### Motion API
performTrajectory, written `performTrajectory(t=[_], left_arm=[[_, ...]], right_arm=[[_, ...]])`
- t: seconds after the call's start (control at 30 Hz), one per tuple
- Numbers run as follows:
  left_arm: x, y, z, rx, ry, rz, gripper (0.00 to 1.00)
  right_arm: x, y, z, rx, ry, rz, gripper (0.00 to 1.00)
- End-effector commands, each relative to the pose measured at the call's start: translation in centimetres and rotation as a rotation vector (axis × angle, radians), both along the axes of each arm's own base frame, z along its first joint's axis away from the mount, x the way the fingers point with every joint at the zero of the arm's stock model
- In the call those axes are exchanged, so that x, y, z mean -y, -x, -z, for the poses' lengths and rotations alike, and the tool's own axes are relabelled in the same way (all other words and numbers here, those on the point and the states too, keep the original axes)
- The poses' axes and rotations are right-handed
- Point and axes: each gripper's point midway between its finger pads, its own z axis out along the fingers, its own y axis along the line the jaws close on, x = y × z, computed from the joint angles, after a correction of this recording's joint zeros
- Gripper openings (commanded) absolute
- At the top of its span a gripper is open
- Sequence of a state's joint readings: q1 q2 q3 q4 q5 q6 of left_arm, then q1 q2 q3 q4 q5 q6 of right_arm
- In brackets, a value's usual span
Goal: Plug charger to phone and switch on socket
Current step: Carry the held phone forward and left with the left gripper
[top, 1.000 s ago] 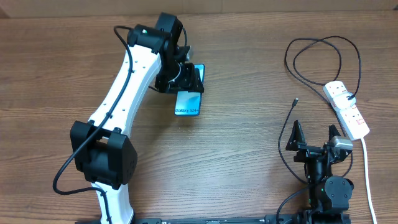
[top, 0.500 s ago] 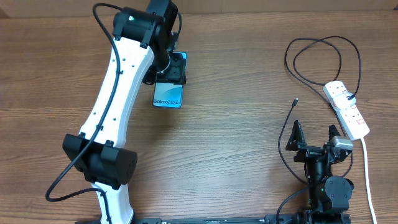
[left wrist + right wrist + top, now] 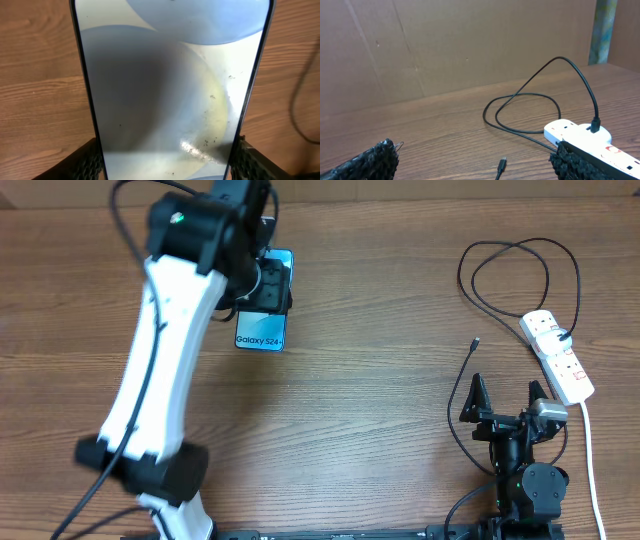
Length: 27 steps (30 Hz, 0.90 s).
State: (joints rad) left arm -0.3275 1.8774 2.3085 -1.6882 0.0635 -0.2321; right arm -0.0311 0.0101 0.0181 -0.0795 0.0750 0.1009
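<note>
The phone's lettered end [image 3: 261, 341] faces the front, far from the robot's right gripper, so the left gripper should angle that lettered end over so that the right gripper can take it.
The phone [image 3: 262, 335] with its light-blue "Galaxy S24+" screen is held in my left gripper [image 3: 268, 288] at the upper left of the table. In the left wrist view the phone [image 3: 170, 85] fills the frame with both fingers pressed on its edges. The black charger cable loops at the upper right and its small free plug [image 3: 474, 343] lies on the wood; the plug [image 3: 502, 163] lies between my right fingers' view. The white socket strip [image 3: 557, 356] lies at the right edge, also seen in the right wrist view [image 3: 580, 134]. My right gripper [image 3: 506, 402] is open and empty near the front right.
The socket's white cord [image 3: 590, 460] runs down the right edge toward the front. The black cable loop [image 3: 510, 275] lies behind the strip. A cardboard wall [image 3: 470, 45] stands behind the table.
My left arm has carried the phone to the left and toward the back of the table. The right arm, cable and socket have not moved.
</note>
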Motion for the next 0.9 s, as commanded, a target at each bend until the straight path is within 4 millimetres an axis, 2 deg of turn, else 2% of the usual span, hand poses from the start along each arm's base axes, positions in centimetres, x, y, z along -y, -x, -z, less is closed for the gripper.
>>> performTrajectory(t=[0.0,0.2,0.27,0.37,0.47,0.57,0.87], left_arm=[[0.0,3.1,-6.0,0.154,0.106,0.031,0.47],[0.2,6.8,-9.6,0.25,0.175,0.073,0.46],[0.2,8.1,-10.0,0.26,0.184,0.084,0.46],[0.0,9.7,-9.3,0.235,0.176,0.078,0.45],[-0.5,10.9,-6.8,0.149,0.16,0.044,0.43],[-0.6,11.2,-3.8,0.057,0.139,0.005,0.43],[1.7,8.2,5.0,-0.069,0.199,-0.121,0.44]], right_arm=[[0.0,0.0,0.3,0.0,0.005,0.0,1.0],[0.0,0.0,0.3,0.0,0.005,0.0,1.0],[0.0,0.0,0.3,0.0,0.005,0.0,1.0],[0.0,0.0,0.3,0.0,0.005,0.0,1.0],[0.0,0.0,0.3,0.0,0.005,0.0,1.0],[0.0,0.0,0.3,0.0,0.005,0.0,1.0],[0.0,0.0,0.3,0.0,0.005,0.0,1.0]])
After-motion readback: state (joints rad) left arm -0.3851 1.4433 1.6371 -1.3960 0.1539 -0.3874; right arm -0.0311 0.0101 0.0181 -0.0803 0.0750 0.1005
